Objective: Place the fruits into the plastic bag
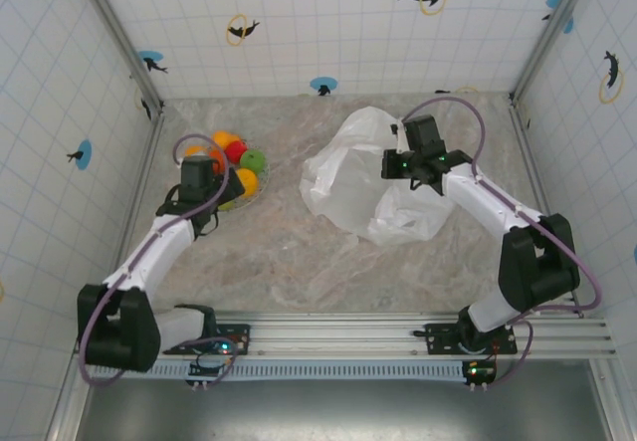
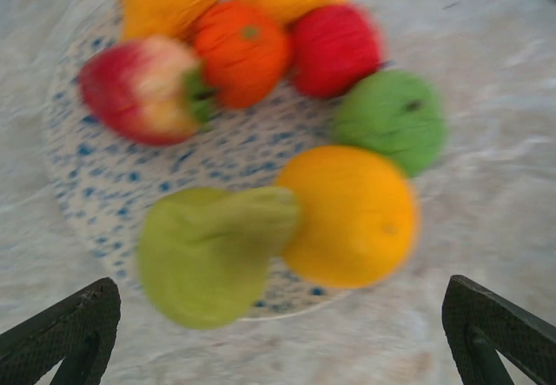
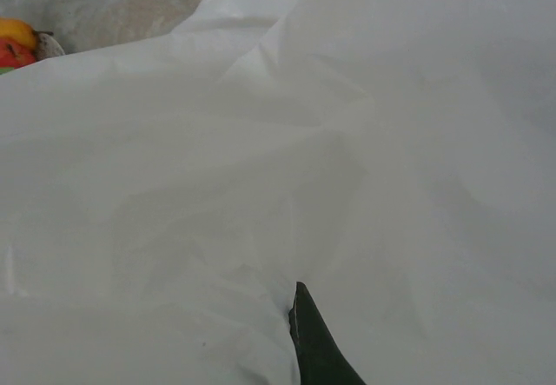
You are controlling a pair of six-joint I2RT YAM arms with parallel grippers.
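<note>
My left gripper should keep going down until its open fingers, which span wider than the pear's round body (image 2: 195,259) at the plate's edge, reach around the pear (image 2: 226,237).
Several fruits (image 1: 235,156) lie heaped on a speckled plate (image 2: 104,185): a yellow-green pear (image 2: 208,250), an orange (image 2: 352,215), a green apple (image 2: 391,120), a red fruit (image 2: 334,50), another orange (image 2: 241,50) and a red-and-yellow one (image 2: 143,89). My left gripper (image 2: 282,337) hovers open just short of the pear and the orange, with nothing between its fingers (image 2: 82,328). It sits at the plate's near side (image 1: 219,187). The plastic bag (image 1: 363,197) lies crumpled at centre right. My right gripper (image 1: 403,162) is shut on a fold of the plastic bag (image 3: 278,142); one dark fingertip (image 3: 313,341) shows against the film.
The marble-patterned tabletop (image 1: 289,252) is walled in by tiled panels on three sides. The plate stands near the left wall, the bag to its right. The arm bases and a rail (image 1: 398,336) run along the near edge.
</note>
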